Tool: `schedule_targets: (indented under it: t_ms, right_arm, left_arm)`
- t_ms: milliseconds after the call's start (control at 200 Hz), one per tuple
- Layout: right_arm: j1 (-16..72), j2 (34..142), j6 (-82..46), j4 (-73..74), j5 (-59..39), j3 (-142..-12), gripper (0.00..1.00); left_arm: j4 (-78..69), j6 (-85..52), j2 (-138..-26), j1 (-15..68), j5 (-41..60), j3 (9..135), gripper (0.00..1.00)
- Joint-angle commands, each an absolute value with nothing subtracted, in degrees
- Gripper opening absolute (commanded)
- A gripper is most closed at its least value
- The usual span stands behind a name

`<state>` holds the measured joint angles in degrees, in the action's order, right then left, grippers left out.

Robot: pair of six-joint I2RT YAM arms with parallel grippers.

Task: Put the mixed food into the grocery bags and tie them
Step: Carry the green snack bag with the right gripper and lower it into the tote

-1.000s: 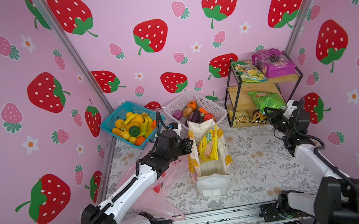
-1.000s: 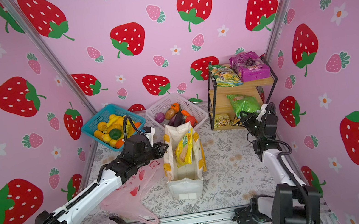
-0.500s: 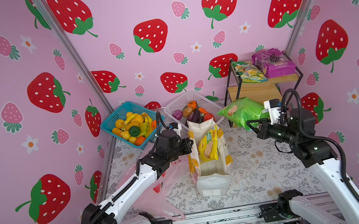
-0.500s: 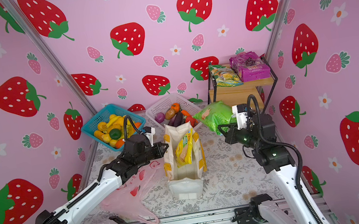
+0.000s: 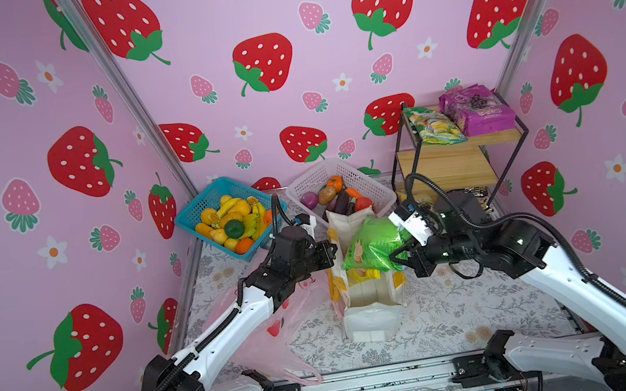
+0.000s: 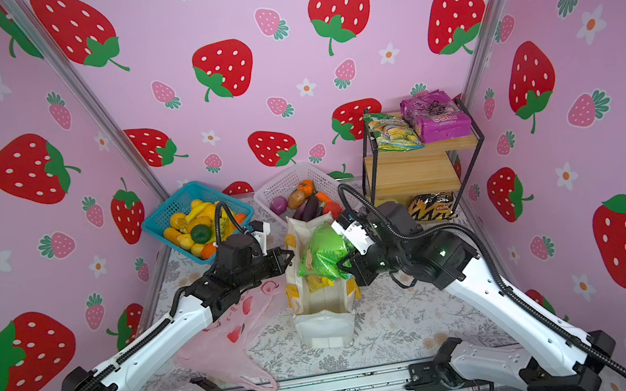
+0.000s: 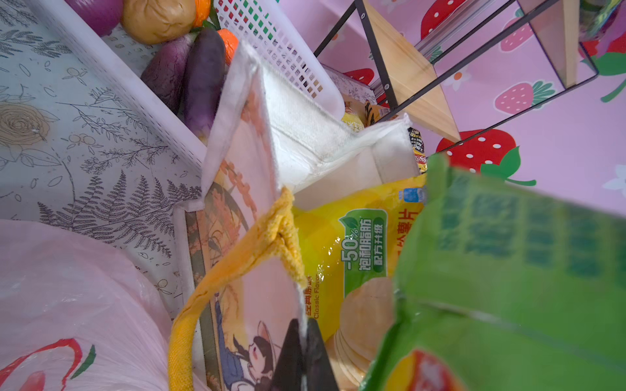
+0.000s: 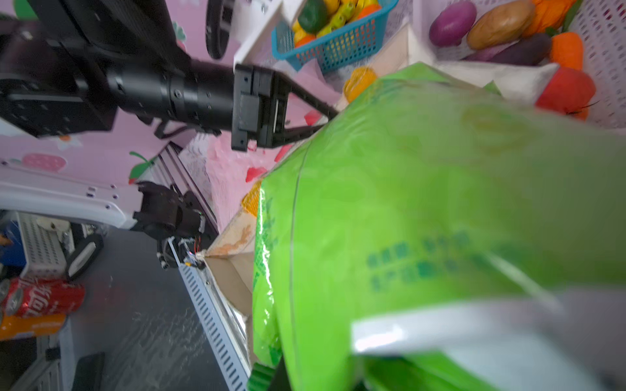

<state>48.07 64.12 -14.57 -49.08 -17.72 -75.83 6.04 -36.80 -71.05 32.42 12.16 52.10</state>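
The white tote's front (image 5: 370,294) is empty next to the yellow crisp packet (image 5: 362,274). My right gripper should keep bringing the green snack packet down there until it sinks inside.
The white tote (image 5: 366,310) (image 6: 321,321) stands upright mid-table with a yellow crisp packet (image 7: 355,243) inside. My left gripper (image 5: 332,250) (image 7: 301,352) is shut on the tote's left rim, beside its yellow handle (image 7: 237,264). My right gripper (image 5: 400,253) (image 6: 344,263) is shut on a bright green snack packet (image 5: 373,244) (image 8: 423,203), which hangs tilted over the tote's open mouth. The pink plastic bag (image 5: 272,328) (image 7: 67,287) lies crumpled on the table under my left arm. A dark green round fruit (image 5: 233,228) sits in the blue basket (image 5: 195,210).
A white mesh basket (image 5: 313,179) of toy vegetables stands right behind the tote. At the back right is a wire-and-wood shelf (image 5: 450,167) holding a purple packet (image 5: 475,113) on top and a black-and-yellow packet (image 6: 430,206) at the bottom. Pink walls close in on three sides.
My right arm has swung from the shelf to over the tote, carrying the green packet with it. The left arm has stayed put on the tote's rim.
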Motion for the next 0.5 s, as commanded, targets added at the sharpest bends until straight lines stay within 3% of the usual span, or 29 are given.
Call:
schedule_targets:
  t_ms: [0,250,495]
  right_arm:
    - [50.0,65.9,-9.0,-57.4,-11.3,-79.9,0.0]
    - [54.7,70.4,-5.9,-66.9,-8.6,-85.5,0.0]
    - [57.5,73.9,-2.9,-66.4,-13.8,-86.3,0.0]
  left_arm:
    - [5.8,-37.4,-69.4,31.9,13.1,53.7,0.0]
    - [4.4,-39.5,-68.5,30.9,16.9,53.9,0.0]
    - [2.7,-41.7,-69.3,30.8,19.4,54.7,0.0]
